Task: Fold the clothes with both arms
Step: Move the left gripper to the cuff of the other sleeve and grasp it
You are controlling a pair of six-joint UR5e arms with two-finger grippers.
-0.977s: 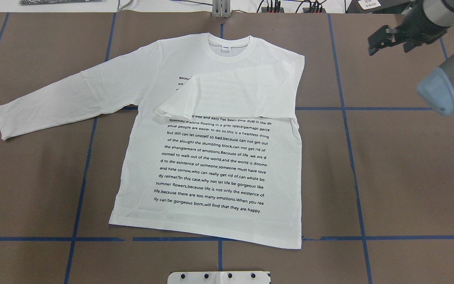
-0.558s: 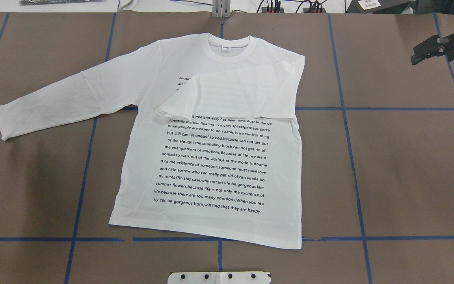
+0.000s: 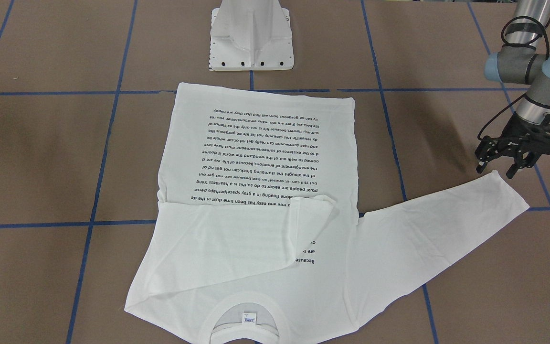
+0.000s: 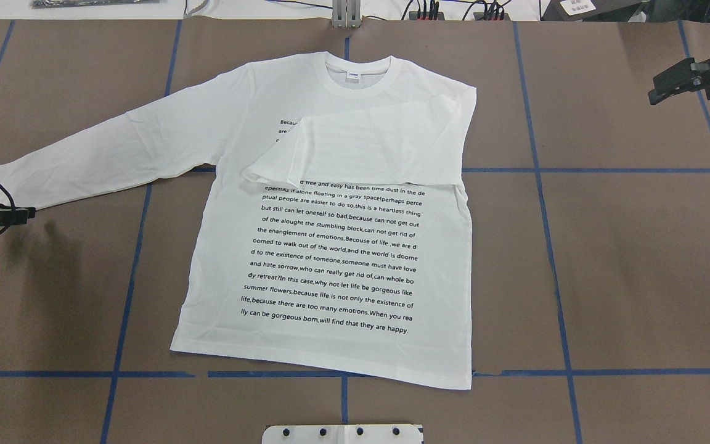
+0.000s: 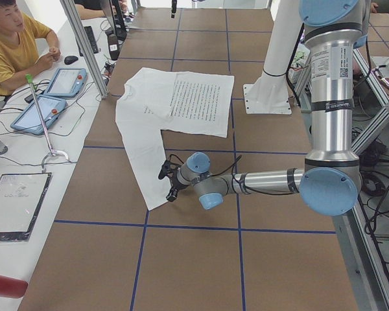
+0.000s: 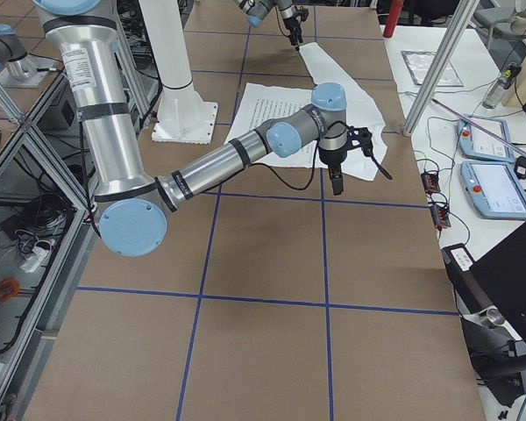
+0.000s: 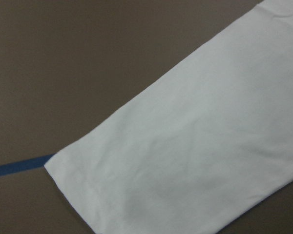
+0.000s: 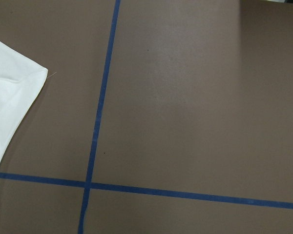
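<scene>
The stretched-out sleeve point(image 3: 430, 244) joins the body at a seam point(image 3: 347, 274), so the sleeve will fold there while the body stays flat when the robot carries the sleeve's cuff across.
The white long-sleeved T-shirt point(image 4: 330, 259) lies flat on the brown table, black text up, collar point(image 4: 358, 77) at the far side. One sleeve point(image 4: 367, 148) is folded across the chest. The other sleeve point(image 4: 114, 148) stretches out flat to the left. My left gripper point(image 3: 496, 169) is open and hovers just beside that sleeve's cuff point(image 3: 504, 200), low over the table; it also shows at the overhead view's left edge point(image 4: 16, 213). The left wrist view shows the cuff point(image 7: 161, 161) and no fingers. My right gripper point(image 4: 669, 83) is open, empty, and far right of the shirt.
The white pedestal base point(image 3: 251, 38) stands at the near edge behind the hem. Blue tape lines point(image 4: 552, 169) grid the table. A side bench with teach pendants point(image 5: 65, 81) and a seated person point(image 5: 13, 45) lies beyond the far edge.
My left gripper has come in from the left edge to the outstretched sleeve's cuff. My right gripper has drawn back to the far right. The shirt has not moved.
</scene>
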